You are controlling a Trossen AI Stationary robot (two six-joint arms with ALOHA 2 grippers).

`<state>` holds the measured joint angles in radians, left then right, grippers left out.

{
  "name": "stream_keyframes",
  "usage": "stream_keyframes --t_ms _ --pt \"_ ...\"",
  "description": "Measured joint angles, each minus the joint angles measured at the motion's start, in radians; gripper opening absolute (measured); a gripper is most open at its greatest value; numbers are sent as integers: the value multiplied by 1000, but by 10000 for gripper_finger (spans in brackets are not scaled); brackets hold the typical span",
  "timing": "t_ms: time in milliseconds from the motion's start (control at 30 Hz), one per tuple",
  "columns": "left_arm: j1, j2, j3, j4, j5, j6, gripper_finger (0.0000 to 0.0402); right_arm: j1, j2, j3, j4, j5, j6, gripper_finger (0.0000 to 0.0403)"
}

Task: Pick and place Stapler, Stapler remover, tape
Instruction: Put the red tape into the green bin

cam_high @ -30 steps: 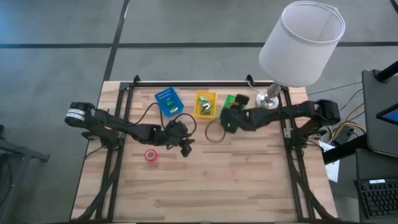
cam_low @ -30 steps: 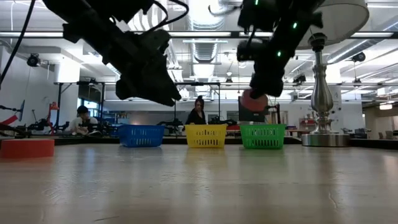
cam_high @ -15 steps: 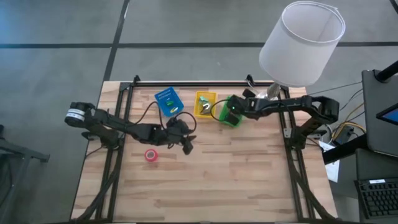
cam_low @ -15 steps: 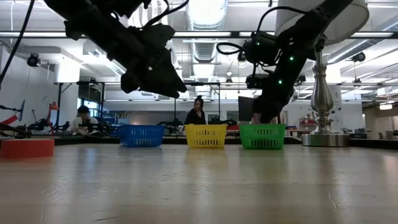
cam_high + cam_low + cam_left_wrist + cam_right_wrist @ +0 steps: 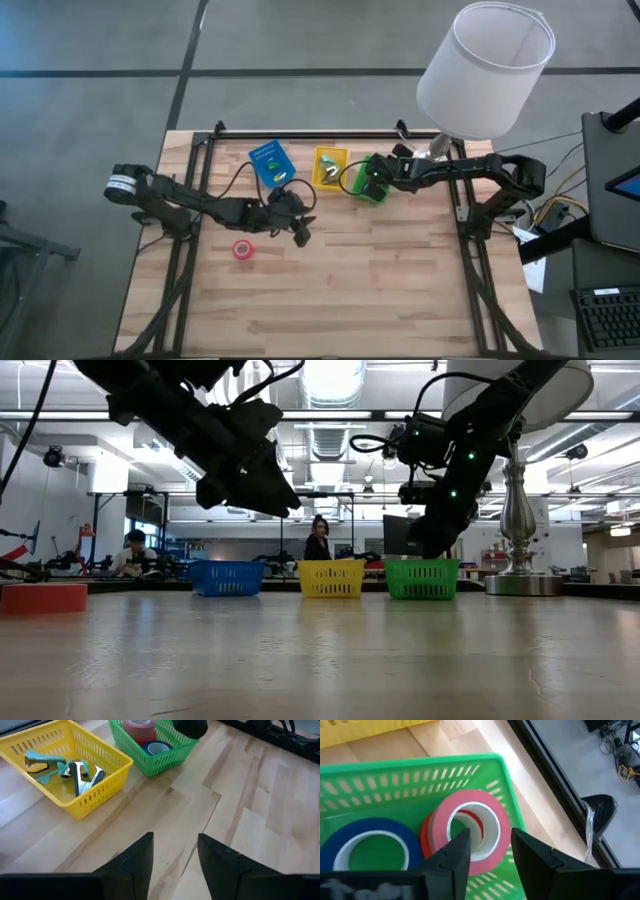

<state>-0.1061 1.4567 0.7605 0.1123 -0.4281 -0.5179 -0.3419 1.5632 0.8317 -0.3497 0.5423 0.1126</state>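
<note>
The pink-red tape roll [image 5: 242,249] is a long way from my right gripper at the green bin [image 5: 421,581]. Next, my left gripper picks the roll up and passes it over.
One pink-red tape roll [image 5: 243,249] lies flat on the table left of centre; it also shows in the low view [image 5: 43,598]. A second pink tape roll [image 5: 501,822] sits in the green bin [image 5: 420,762], leaning on a red roll beside a blue roll [image 5: 375,825]. My right gripper [image 5: 491,837] hangs open just above that roll, over the green bin [image 5: 370,180], touching nothing. My left gripper [image 5: 300,235] hovers open and empty above the table's middle [image 5: 175,840]. Teal staple removers [image 5: 45,762] lie in the yellow bin [image 5: 90,785].
Blue [image 5: 268,163], yellow [image 5: 331,167] and green bins stand in a row near the far edge. A lamp with a white shade [image 5: 485,70] stands on its base [image 5: 432,160] at the far right corner. Bare wood fills the near half of the table.
My right gripper carried a pink tape roll down into the green bin, then opened. The roll now lies in the bin, free of the fingers.
</note>
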Motion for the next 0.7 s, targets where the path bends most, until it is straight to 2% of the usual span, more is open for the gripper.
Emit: stream_keyframes --t_ms 133,267,367,467,533,633,700 --pt "0 0 0 0 36 19 156 31 -15 40 -88 0 18 147" --pt "-2 -1 0 -2 137 49 155 86 -50 86 -177 -1 64 153" --pt "-8 -3 10 -45 205 45 149 137 -82 98 -199 -57 77 155" --pt "-19 -3 66 -239 286 44 138 186 -114 97 -198 -188 74 156" --pt "-33 -3 112 -422 292 23 129 219 -125 97 -196 -259 73 154" --pt "-59 -3 173 -692 305 -87 116 268 -126 97 -196 -291 68 150" --pt "-76 -3 200 -843 349 -186 110 293 -125 97 -195 -292 55 148"
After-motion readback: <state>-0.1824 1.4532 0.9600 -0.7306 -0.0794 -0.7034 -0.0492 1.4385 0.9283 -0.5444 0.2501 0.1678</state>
